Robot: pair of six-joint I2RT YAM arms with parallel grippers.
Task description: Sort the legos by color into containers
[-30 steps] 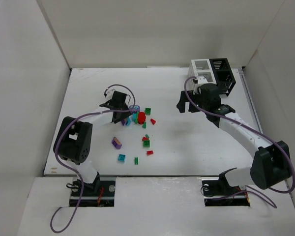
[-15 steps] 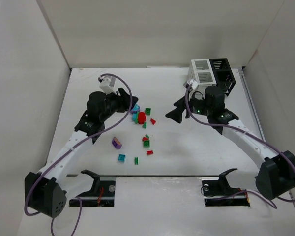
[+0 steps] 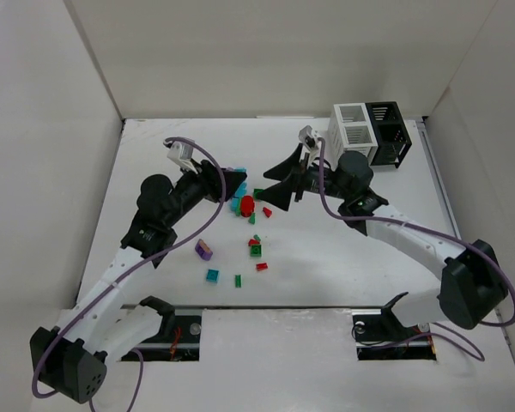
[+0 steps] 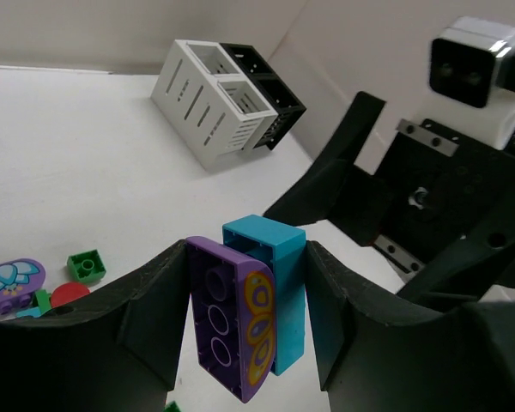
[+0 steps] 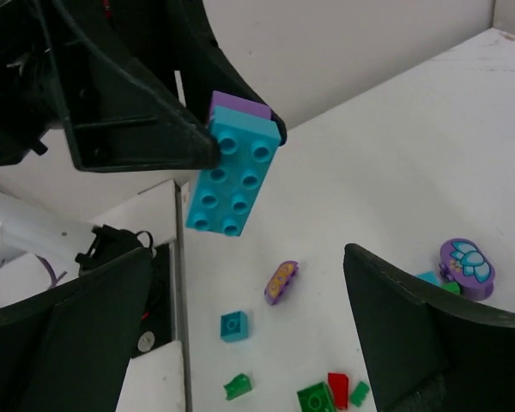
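Observation:
My left gripper squeezes the purple brick against the teal brick, so my right gripper should take the teal brick, and my left gripper should then let go and grip the purple brick anew to part them.
My left gripper is shut on two legos pressed together, a purple brick with a yellow pattern and a teal brick. It holds them above the table, left of centre. My right gripper stands open, facing the left one a short way to its right, nothing between its fingers. The held teal brick hangs in front of it. The containers, one white and one black, stand joined at the back right.
Loose legos lie mid-table: a red one, green ones, a purple one, a teal one. White walls close in the left, back and right sides.
The right gripper has swung left, away from the containers, toward the left gripper. The left arm has stretched out and carried its two bricks up and to the right.

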